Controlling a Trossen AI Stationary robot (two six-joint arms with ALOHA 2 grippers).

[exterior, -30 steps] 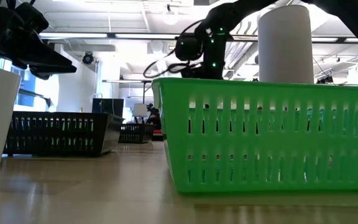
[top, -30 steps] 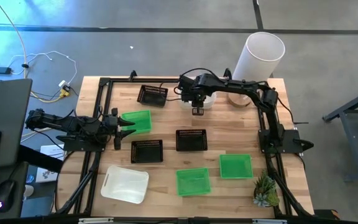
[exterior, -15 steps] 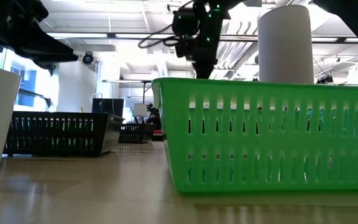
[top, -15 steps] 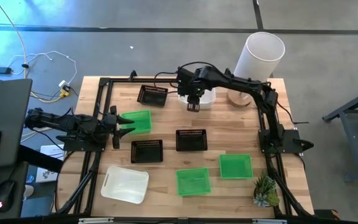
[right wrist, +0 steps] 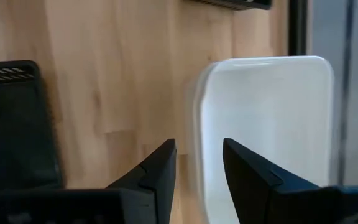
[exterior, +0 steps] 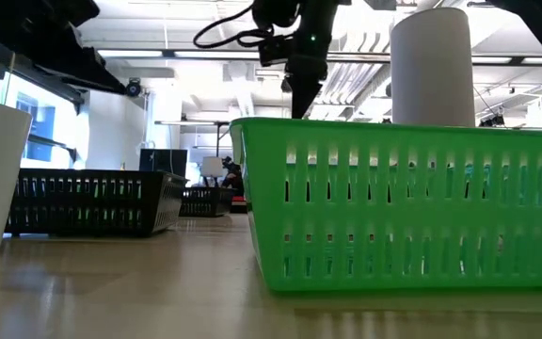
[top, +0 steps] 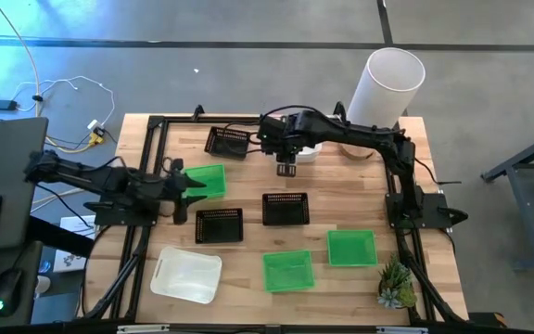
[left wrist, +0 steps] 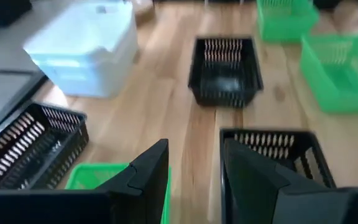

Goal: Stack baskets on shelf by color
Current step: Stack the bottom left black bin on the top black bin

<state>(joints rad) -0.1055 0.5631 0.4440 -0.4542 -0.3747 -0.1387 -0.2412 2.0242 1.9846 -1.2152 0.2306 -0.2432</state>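
Note:
I expect the near black basket (top: 219,225) will nest down inside the far black basket (top: 228,142) when I lower it, since the far one is empty and gets wider toward its rim.
My right gripper (top: 286,167) (right wrist: 197,167) is open and empty. It hangs high above the near left edge of a white basket (top: 308,149) (right wrist: 266,137) at the table's far middle. My left gripper (top: 186,190) (left wrist: 194,167) is open and empty. It hovers at the left end of a green basket (top: 208,179) (left wrist: 95,177). Three black baskets rest on the table: one at the far left (top: 226,141) and two in the middle (top: 219,224) (top: 286,209). Two more green baskets (top: 288,270) (top: 351,248) and a second white basket (top: 186,275) rest near the front edge.
A tall white cylinder (top: 392,82) stands at the far right corner beside a round wooden disc (top: 355,147). A small plant (top: 396,284) stands at the near right corner. A black frame (top: 156,139) runs around the table's edges. The bare wood between the baskets is narrow.
My right gripper has risen from just over the far white basket and drifted a little toward the table's left. It stays open. My left gripper has also risen a little beside the green basket. No basket has moved.

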